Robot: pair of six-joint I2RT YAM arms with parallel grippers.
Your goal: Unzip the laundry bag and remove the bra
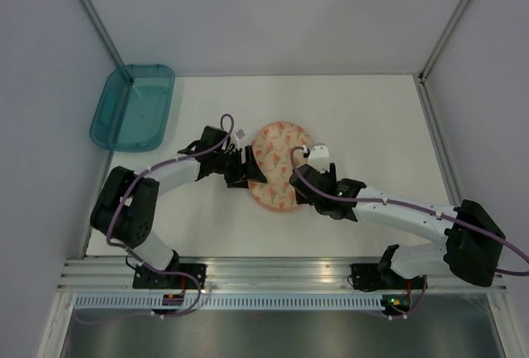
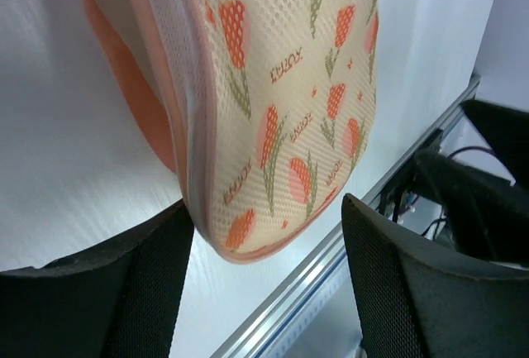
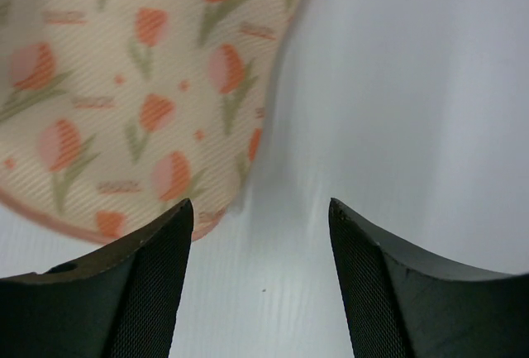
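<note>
My gripper will make the laundry bag open out like a book when it pulls the laundry bag's cover over, because the tulip print goes round the laundry bag's side edge (image 3: 261, 131).
The laundry bag (image 1: 277, 164) lies on the white table between my two grippers, cream-peach with orange tulip prints. My left gripper (image 1: 248, 168) is open at the bag's left side. In the left wrist view the bag's rounded end (image 2: 281, 110) sits just beyond the open jaws (image 2: 264, 292), and the pink zipper edge (image 2: 186, 110) runs along its left. My right gripper (image 1: 302, 169) is open at the bag's right side. In the right wrist view the bag (image 3: 124, 85) lies up left, its edge beside my left finger (image 3: 124, 292). The bra is hidden.
A teal plastic tray (image 1: 132, 106) stands at the table's far left corner. Grey walls enclose the table on the left, back and right. An aluminium rail (image 1: 281, 271) runs along the near edge, and it also shows in the left wrist view (image 2: 331, 267).
</note>
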